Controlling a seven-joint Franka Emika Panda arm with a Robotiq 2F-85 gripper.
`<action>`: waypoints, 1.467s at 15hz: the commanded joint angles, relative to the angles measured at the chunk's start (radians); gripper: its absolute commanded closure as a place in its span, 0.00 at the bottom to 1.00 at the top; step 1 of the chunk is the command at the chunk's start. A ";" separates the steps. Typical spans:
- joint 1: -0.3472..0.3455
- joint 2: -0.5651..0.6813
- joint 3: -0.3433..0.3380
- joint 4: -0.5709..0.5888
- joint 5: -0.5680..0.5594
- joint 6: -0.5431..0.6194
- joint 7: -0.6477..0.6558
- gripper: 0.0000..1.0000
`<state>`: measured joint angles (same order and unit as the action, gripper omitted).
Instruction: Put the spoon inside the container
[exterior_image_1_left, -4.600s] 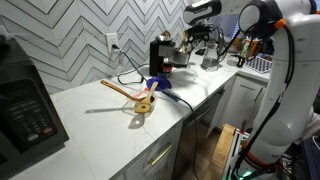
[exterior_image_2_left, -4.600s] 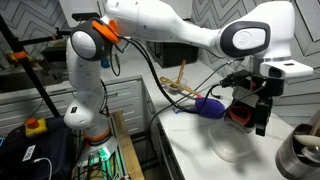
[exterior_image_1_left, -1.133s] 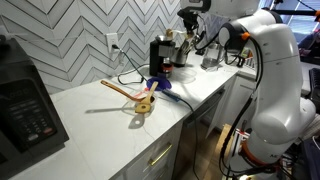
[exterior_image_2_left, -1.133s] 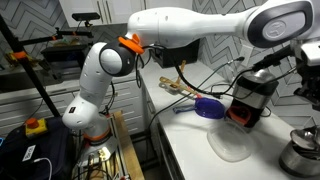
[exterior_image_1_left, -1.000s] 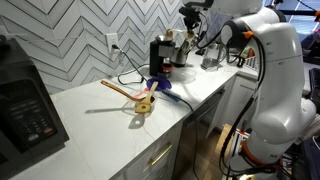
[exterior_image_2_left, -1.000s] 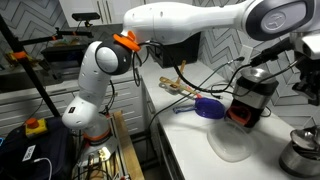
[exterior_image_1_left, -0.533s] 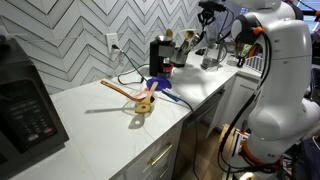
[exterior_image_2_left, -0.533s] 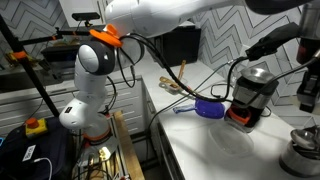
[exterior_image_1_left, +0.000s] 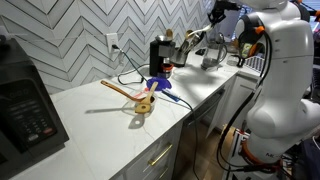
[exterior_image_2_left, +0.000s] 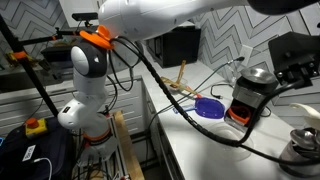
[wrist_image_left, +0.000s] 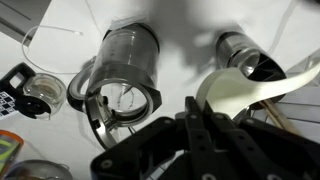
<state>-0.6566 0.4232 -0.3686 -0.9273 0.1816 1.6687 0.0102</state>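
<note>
Next, my gripper swings back and lowers the spoon into the clear, shallow container (exterior_image_2_left: 230, 141), because the spoon's bowl is hanging over the dark round vessel (wrist_image_left: 250, 55), away from that container.
In the wrist view my gripper (wrist_image_left: 198, 103) is shut on the bowl of a white spoon (wrist_image_left: 245, 92); its handle sticks out up and to the right. The container, a clear jar with a metal rim (wrist_image_left: 125, 72), lies up and left of the fingertips, its open mouth facing the camera. The spoon's bowl is beside the jar, not in it. In an exterior view the spoon (exterior_image_2_left: 304, 108) hangs below the black gripper body (exterior_image_2_left: 296, 60), above the counter's far end.
A dark round vessel (wrist_image_left: 240, 50) sits right of the jar and a glass measuring cup (wrist_image_left: 40, 92) left of it. Wooden utensils (exterior_image_1_left: 130, 93), a blue lid (exterior_image_2_left: 208, 106), a black grinder (exterior_image_1_left: 160, 52), a kettle (exterior_image_2_left: 300, 150) and a black appliance (exterior_image_1_left: 25, 100) stand on the white counter.
The arm has swung along the counter towards its far end, carrying the spoon. The gripper has closed. The white spoon has been lifted out of the round vessel on the counter.
</note>
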 joint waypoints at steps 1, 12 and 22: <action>0.034 -0.047 0.034 -0.087 -0.012 -0.013 -0.148 0.99; 0.094 -0.050 0.027 -0.171 -0.227 0.032 -0.382 0.95; 0.097 -0.144 0.019 -0.400 -0.328 0.128 -0.543 0.99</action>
<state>-0.5534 0.3501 -0.3490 -1.1845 -0.1353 1.7476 -0.4715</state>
